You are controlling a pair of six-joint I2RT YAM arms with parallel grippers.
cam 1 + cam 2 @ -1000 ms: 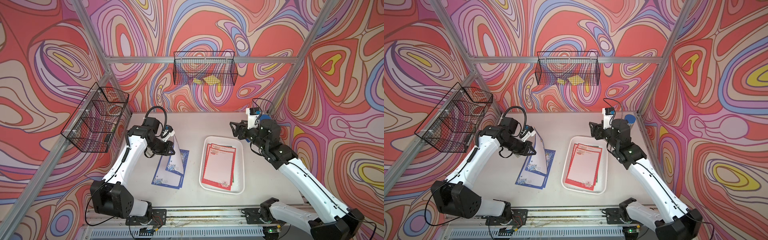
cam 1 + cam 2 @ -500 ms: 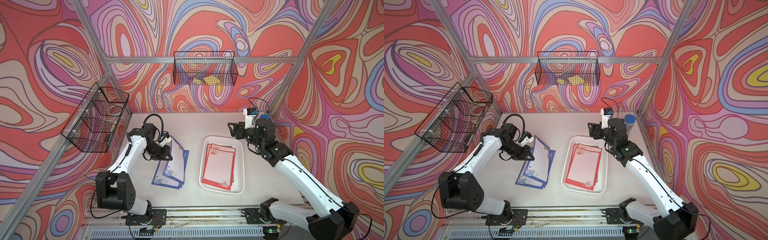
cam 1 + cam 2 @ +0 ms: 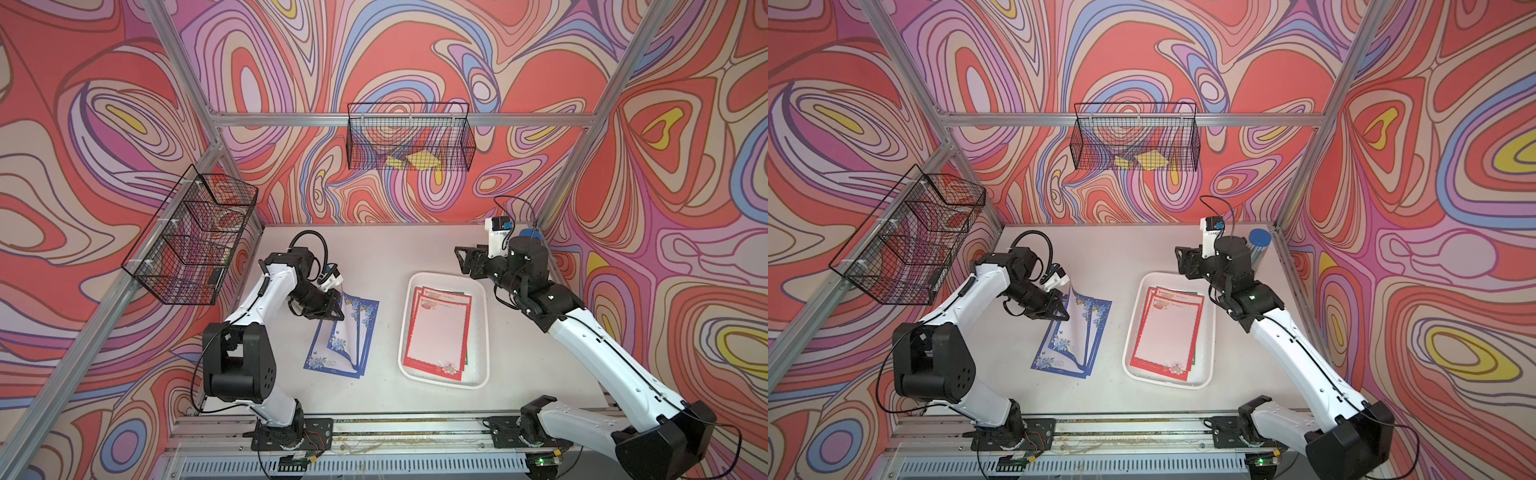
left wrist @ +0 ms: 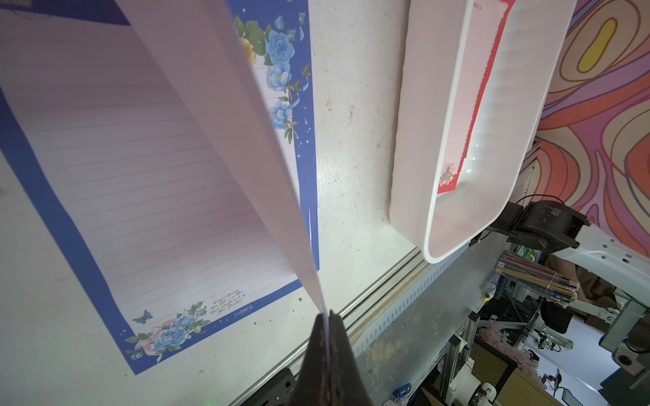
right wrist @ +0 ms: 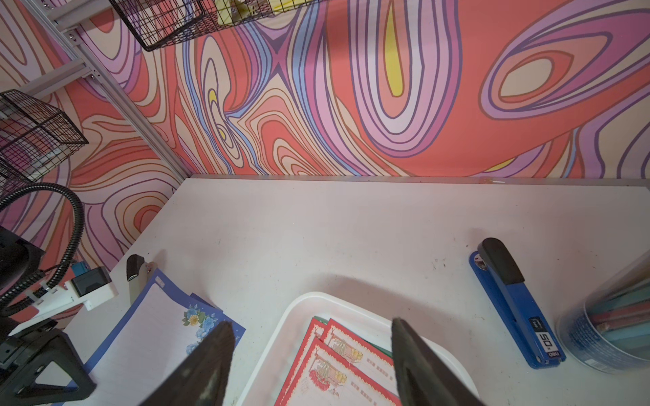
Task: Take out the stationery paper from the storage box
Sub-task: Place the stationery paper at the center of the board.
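Note:
The blue-bordered sheet curves up steeply over the pile. I should use my left gripper to pull the held edge away from the storage box and lay it flat.
The storage box is a shallow white tray right of the table's middle. It holds red-bordered stationery paper with a green edge showing under it. Blue-bordered sheets lie on the table left of the box. My left gripper is shut on the edge of one blue-bordered sheet, which slopes down onto that pile. My right gripper hangs open over the box's far end, with nothing between its fingers.
A black wire basket with yellow paper pieces hangs on the back wall; another one hangs on the left wall. A blue stapler and a clear tub of pens stand at the far right by the wall.
My left gripper has come down and to the left with the blue-bordered sheet, which went from nearly upright to leaning over the pile. The right arm has shifted slightly.

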